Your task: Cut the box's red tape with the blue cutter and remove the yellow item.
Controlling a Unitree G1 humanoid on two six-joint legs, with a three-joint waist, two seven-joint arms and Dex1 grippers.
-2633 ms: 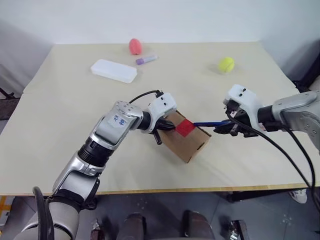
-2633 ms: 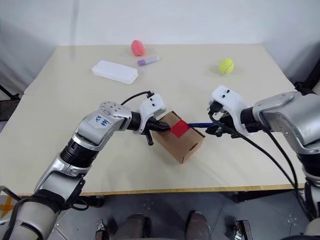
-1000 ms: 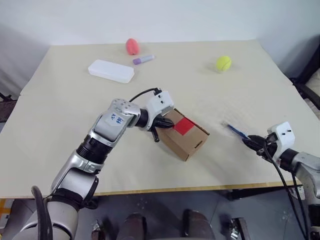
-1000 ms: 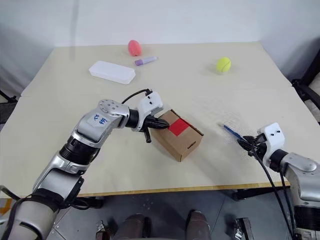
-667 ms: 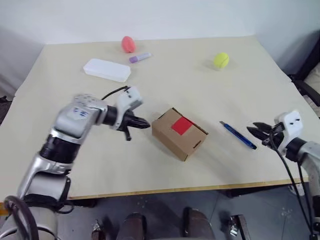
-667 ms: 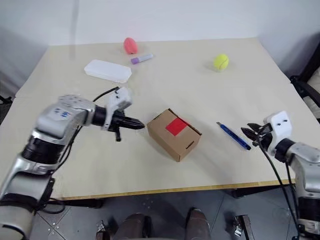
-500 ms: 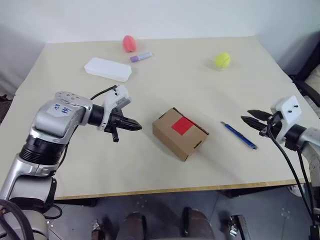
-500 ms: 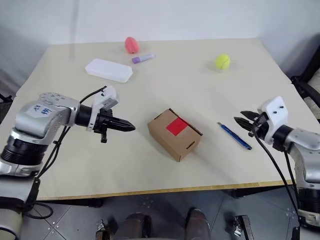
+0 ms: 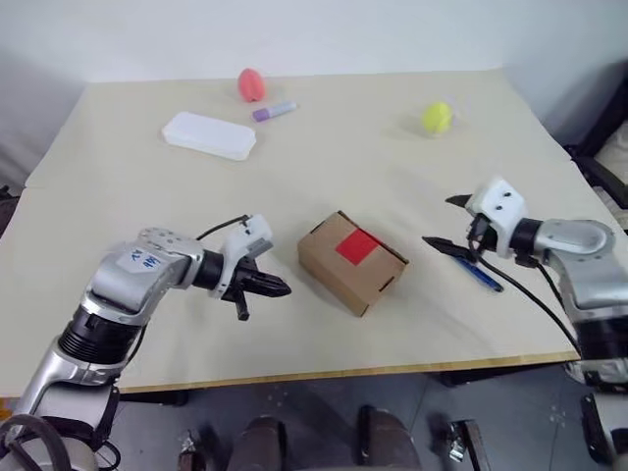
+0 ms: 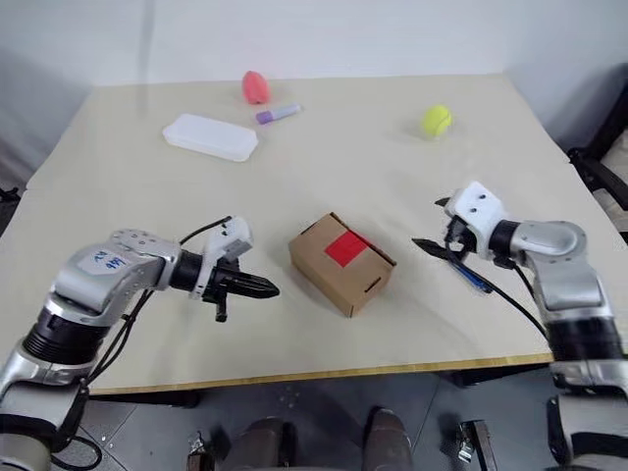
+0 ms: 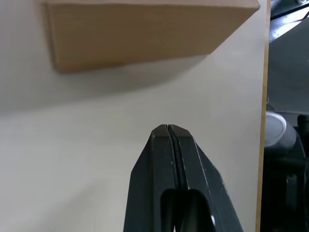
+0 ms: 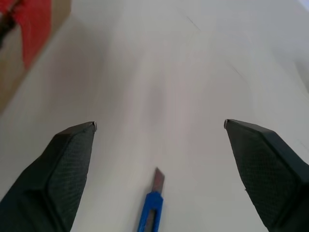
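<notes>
The red tape (image 9: 358, 246) is along an edge of the box's unbroken top. So the lid (image 9: 332, 238) will swing open in one piece when I pull.
The brown cardboard box (image 9: 339, 270) sits mid-table, flaps down, with the red tape (image 9: 359, 245) across its top. To its right, the blue cutter (image 9: 483, 274) lies on the table with its blade out (image 12: 150, 208). My right gripper (image 9: 442, 222) hovers open just above the cutter's blade end, pointing toward the box and holding nothing. On the box's left, my left gripper (image 9: 275, 287) is shut and empty, a short gap away from it. The yellow item is hidden inside the closed box.
At the back of the table lie a flat white case (image 9: 209, 135), a pink egg-shaped object (image 9: 251, 84) and a short purple marker (image 9: 274, 111). A yellow-green ball (image 9: 437, 117) rests at the back right. The front edge of the table runs close behind both grippers.
My left gripper pulled off the box toward the front left. My right gripper let go of the cutter, opened wide, and swung left over it. The box has not moved.
</notes>
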